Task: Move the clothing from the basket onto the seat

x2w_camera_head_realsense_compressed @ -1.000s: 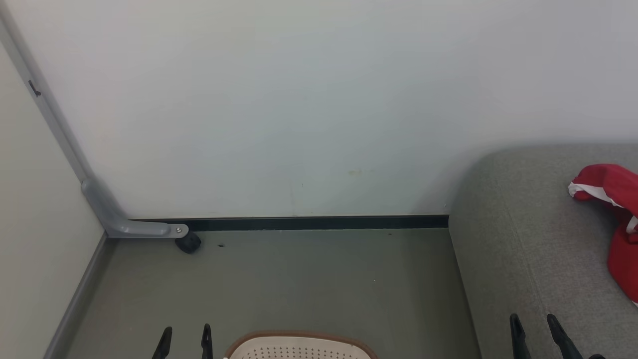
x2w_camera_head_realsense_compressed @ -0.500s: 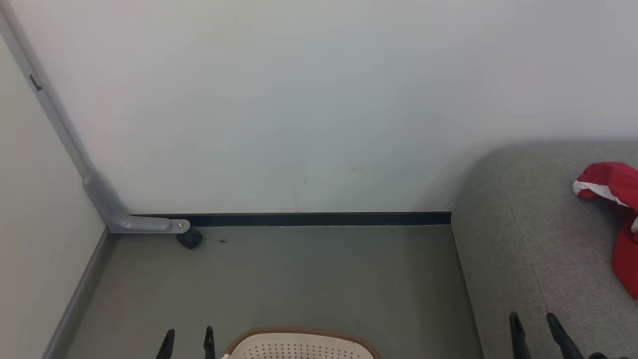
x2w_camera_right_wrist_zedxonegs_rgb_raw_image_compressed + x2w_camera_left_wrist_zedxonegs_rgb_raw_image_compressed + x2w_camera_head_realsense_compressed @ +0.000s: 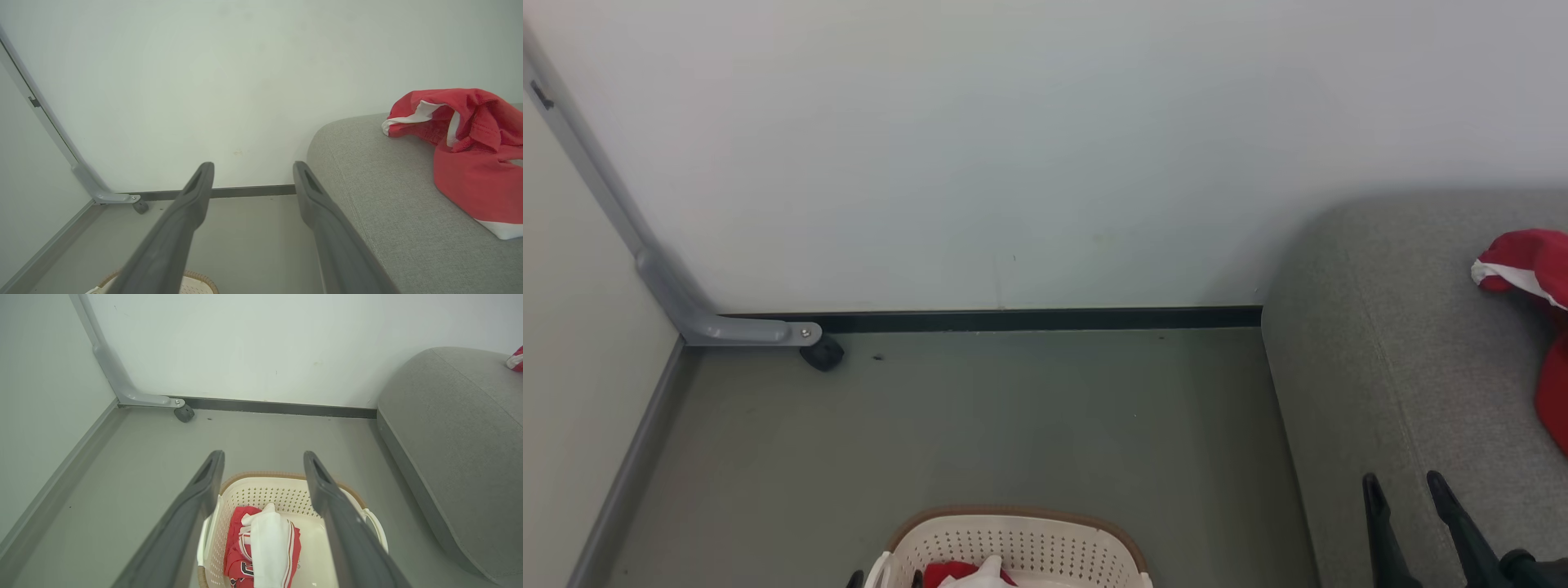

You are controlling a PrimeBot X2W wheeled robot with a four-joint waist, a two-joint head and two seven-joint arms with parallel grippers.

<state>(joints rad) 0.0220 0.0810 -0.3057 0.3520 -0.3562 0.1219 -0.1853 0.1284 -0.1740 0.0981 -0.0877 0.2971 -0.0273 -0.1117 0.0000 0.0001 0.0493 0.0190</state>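
Observation:
My gripper will bring the clothing (image 3: 978, 575) out whole and leave the basket empty when I lift it, since striped trim (image 3: 291, 549) joins the white panel to the red.
The cream-white basket (image 3: 282, 491) with a brown rim stands on the floor, and red-and-white clothing (image 3: 261, 539) lies bunched inside it. My left gripper (image 3: 263, 457) hangs open above the basket with nothing between its fingers. In the head view the basket (image 3: 1013, 531) sits at the bottom centre with the clothing (image 3: 952, 574) peeking out. The grey-green seat (image 3: 1380, 327) fills the right side, and a red garment with white trim (image 3: 1531, 265) lies on it. My right gripper (image 3: 1405, 483) stands open and empty over the seat's near-left corner, left of that red garment (image 3: 470, 134).
A white wall with a dark baseboard (image 3: 1029, 318) closes the far side. A grey metal bracket with a small black wheel (image 3: 822, 353) sits in the left corner, beside a side wall. Bare grey floor (image 3: 980, 425) lies between basket, wall and seat.
The head camera has tilted down, so the basket shows more, with clothing inside. My left gripper has dropped to the picture's bottom edge, over the left side of the basket. Both grippers stay open.

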